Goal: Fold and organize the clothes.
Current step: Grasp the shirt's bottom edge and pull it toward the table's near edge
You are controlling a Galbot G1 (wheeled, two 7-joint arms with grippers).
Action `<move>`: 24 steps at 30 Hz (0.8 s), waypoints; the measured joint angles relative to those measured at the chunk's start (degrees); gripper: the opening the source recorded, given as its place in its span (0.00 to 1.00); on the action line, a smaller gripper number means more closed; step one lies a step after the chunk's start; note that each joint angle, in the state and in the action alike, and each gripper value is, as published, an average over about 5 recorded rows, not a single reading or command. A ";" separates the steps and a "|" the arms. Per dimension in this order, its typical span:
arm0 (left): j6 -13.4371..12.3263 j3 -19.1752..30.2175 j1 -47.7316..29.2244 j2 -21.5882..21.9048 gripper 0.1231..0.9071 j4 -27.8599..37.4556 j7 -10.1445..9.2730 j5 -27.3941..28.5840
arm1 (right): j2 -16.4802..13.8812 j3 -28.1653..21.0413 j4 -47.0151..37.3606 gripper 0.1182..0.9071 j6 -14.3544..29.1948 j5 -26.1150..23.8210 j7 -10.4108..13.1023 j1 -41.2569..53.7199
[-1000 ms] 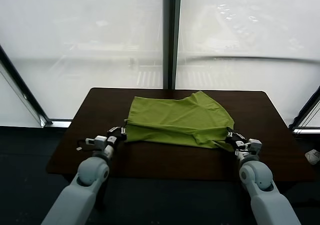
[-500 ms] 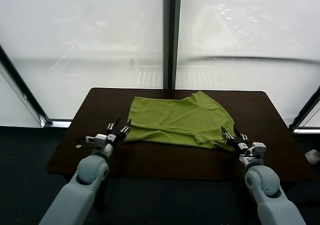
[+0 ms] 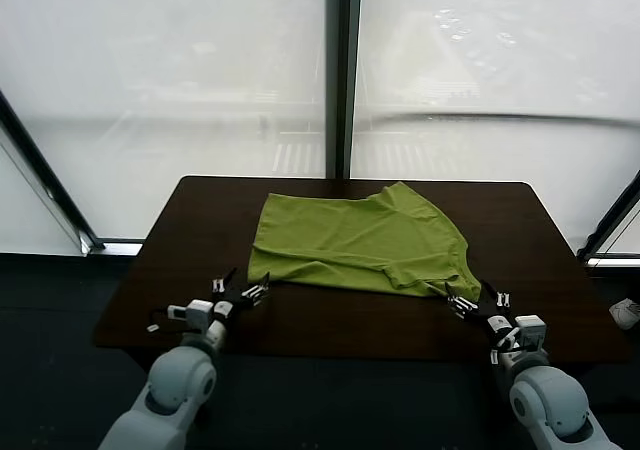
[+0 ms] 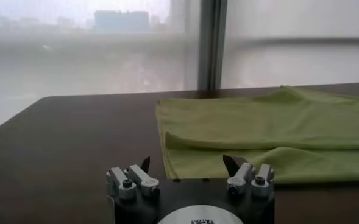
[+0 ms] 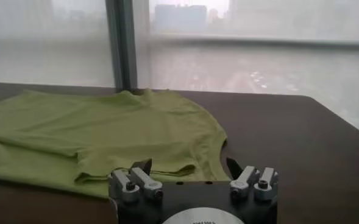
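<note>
The T-shirt's far edge is close to the table's back edge. So my left gripper and my right gripper should first take the T-shirt by its near corners and pull them toward me.
The lime-green T-shirt lies folded once on the dark table, its doubled edge toward me. It also shows in the left wrist view and the right wrist view. My left gripper is open and empty, just off the shirt's near left corner. In its wrist view, the left gripper faces that corner. My right gripper is open and empty, just off the shirt's near right corner. In its wrist view, the right gripper faces the shirt's near edge.
The table's front edge lies close below both grippers. Bare tabletop flanks the shirt on both sides. A window with a dark central post stands behind the table.
Both grippers have let go of the shirt's near corners, opened, and drawn back toward me. The shirt's near edge now lies flat on the table.
</note>
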 joint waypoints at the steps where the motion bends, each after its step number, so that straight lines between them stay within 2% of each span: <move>1: -0.02 -0.02 0.10 -0.07 1.00 -0.04 0.00 0.01 | -0.02 0.04 -0.02 0.95 0.00 0.02 0.00 -0.19; 4: -0.15 -0.08 0.30 -0.21 0.97 -0.03 0.00 0.03 | -0.08 0.14 -0.26 0.89 0.01 0.02 0.00 -0.48; 8: -0.32 -0.12 0.37 -0.25 0.84 0.31 0.04 -0.01 | -0.02 0.02 -0.81 0.84 0.08 -0.03 -0.01 -0.54; 11: -0.45 -0.12 0.17 -0.35 0.68 0.80 0.10 -0.16 | 0.03 -0.07 -1.20 0.84 0.12 -0.06 -0.01 -0.48; 15: -0.69 -0.12 -0.27 -0.50 0.39 1.56 0.20 -0.40 | 0.03 -0.09 -1.56 0.81 0.13 -0.06 -0.01 -0.41; 18: -0.76 -0.10 -0.55 -0.44 0.27 1.84 0.30 -0.72 | 0.03 -0.19 -1.77 0.66 0.12 -0.06 -0.01 -0.37; 24: -0.91 -0.04 -0.94 0.12 0.08 1.87 0.54 -1.22 | -0.21 -0.37 -2.01 0.18 0.11 -0.05 0.00 -0.28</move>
